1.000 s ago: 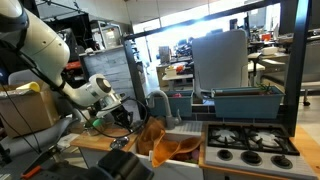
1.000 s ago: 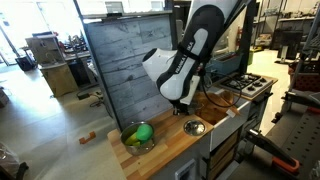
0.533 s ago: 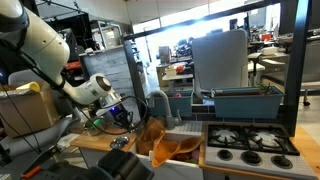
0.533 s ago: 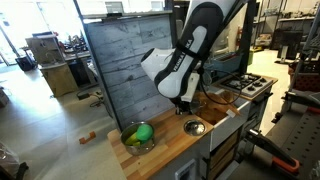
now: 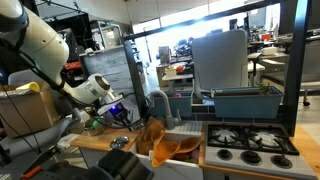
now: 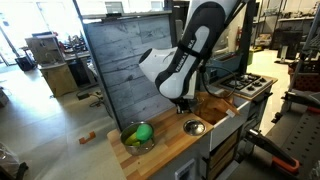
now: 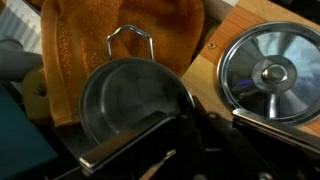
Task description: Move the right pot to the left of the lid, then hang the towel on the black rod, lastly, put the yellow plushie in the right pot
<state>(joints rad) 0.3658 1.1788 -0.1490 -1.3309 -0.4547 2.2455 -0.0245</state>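
Note:
The lid is between the pot over the towel and the open counter, so the robot's gripper should raise the pot high above the lid before it lowers the pot there.
In the wrist view a steel pot with a wire loop handle hangs over the orange-brown towel. My gripper is shut on the pot's right rim. To the right of the pot the round steel lid lies on the wooden counter. A yellow-green soft shape, perhaps the yellow plushie, shows at the towel's left edge. In both exterior views the gripper hangs low beside the sink, with the pot held in it. The black rod is not in view.
Another pot with a green object inside stands at the counter's end. The lid lies between it and the sink. A stove lies beyond the sink, with a blue bin behind it. A grey board backs the counter.
The arm has only turned the gripper a little, nearly in place, with the pot still gripped. Towel, lid and the other pot have not moved.

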